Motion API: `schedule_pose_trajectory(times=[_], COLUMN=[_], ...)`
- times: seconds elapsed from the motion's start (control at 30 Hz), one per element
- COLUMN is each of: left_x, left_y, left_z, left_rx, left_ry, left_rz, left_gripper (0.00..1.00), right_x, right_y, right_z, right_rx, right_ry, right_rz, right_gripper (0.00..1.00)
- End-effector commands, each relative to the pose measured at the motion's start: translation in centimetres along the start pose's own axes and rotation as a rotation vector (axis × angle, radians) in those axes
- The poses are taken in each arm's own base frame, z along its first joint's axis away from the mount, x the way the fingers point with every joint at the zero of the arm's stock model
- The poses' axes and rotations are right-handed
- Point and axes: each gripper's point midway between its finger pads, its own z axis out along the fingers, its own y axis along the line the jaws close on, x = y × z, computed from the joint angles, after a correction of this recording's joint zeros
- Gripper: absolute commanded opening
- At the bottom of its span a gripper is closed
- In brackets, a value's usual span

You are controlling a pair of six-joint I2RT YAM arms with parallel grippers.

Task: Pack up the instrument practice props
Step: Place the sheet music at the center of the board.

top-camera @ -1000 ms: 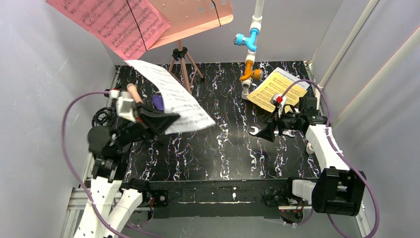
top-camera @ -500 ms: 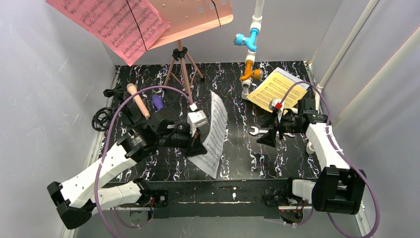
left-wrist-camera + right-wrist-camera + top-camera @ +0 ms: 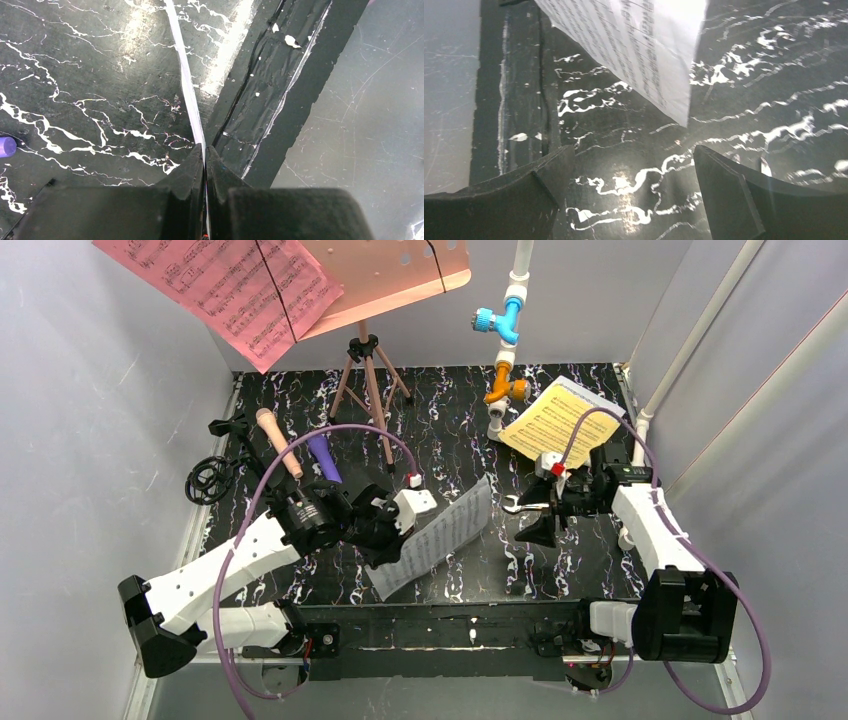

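The white music sheet is in my left gripper, far from the yellow sheet (image 3: 555,426), so next my right gripper takes its loose end (image 3: 486,504) and lays it over the yellow sheet.
My left gripper (image 3: 393,537) is shut on a white music sheet (image 3: 440,535), held low over the front middle of the table. In the left wrist view the sheet (image 3: 187,90) shows edge-on between the closed fingers of that gripper (image 3: 205,150). My right gripper (image 3: 541,517) stands open to the sheet's right; in its wrist view the sheet's corner (image 3: 644,50) lies ahead of the gripper (image 3: 633,150), with nothing between its fingers. A pink sheet (image 3: 235,285) rests on the salmon-pink music rest (image 3: 400,270). A yellow sheet (image 3: 555,420) lies at back right. Peach (image 3: 278,443) and purple (image 3: 322,455) microphones lie at left.
Black mic holders (image 3: 210,478) sit by the left wall. A silver wrench (image 3: 515,504) lies just left of my right gripper. A white pipe with blue and orange valves (image 3: 505,340) stands at the back. The tripod legs (image 3: 370,380) stand at back centre.
My left arm swung from the left side to the front middle, carrying the white sheet down and turning it nearly upright, on edge. My right gripper drifted slightly nearer and stayed open.
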Motion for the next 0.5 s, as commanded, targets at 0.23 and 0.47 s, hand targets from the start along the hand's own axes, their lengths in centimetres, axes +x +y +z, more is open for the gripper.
schedule_pose_trajectory(times=[0.23,0.47], left_x=[-2.4,-1.9], left_y=[-2.4,-3.1], left_z=[-0.8,-1.3], left_rx=[0.111,0.125], left_ry=[-0.109,-0.123], left_rz=[0.05,0.057], left_gripper=[0.0,0.0], right_x=[-1.7,-2.4], right_y=[0.9,-1.4], right_z=[3.2,2.8], right_rx=[-0.148,-0.106], right_ry=[-0.007,0.046], right_rz=[-0.039,-0.102], right_gripper=[0.98,0.98])
